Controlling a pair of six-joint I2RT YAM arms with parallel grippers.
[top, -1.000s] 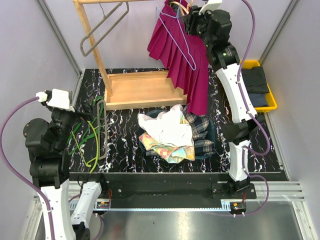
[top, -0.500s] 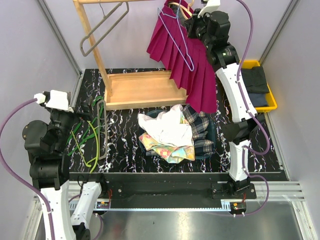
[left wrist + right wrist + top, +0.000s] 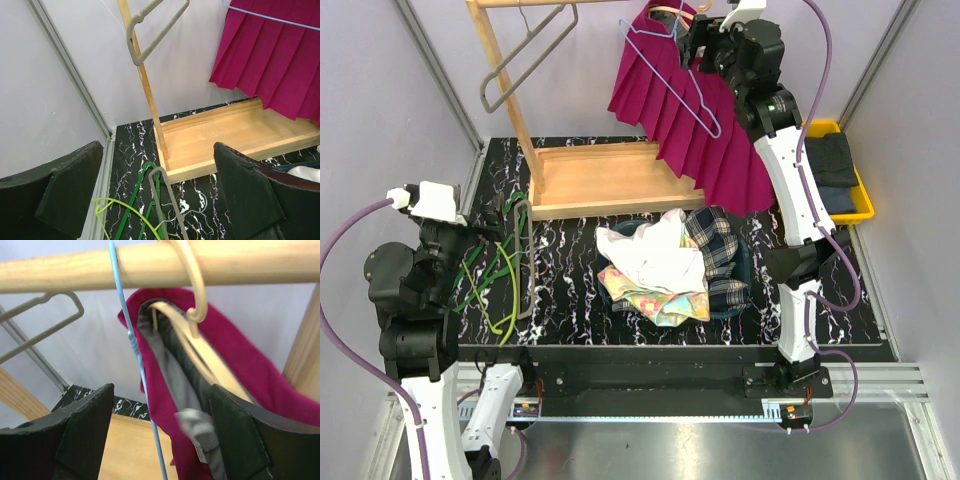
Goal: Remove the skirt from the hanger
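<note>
The skirt's waistband is between my right gripper's fingers, while the cream hanger's arm slants past them. I should move over and grip the hanger's arm.
The magenta pleated skirt hangs from a cream hanger on the wooden rail, its hem swung out to the right. My right gripper is up at the rail beside the waistband. In the right wrist view its fingers stand wide apart, open, with the skirt's waistband and its grey lining between them, and the cream hanger hooked over the rail. A thin blue hanger hangs in front of the skirt's left half. My left gripper sits high at the left, open and holding nothing.
A grey hanger hangs on the rail at the left. The rack's wooden base lies under the skirt. A basket of mixed clothes stands mid-table, green hangers lie at the left, and a yellow bin holds dark clothes at the right.
The right gripper closed at the skirt's top and has now opened wide. The skirt's hem has swung out to the right and higher. The left arm has barely moved.
</note>
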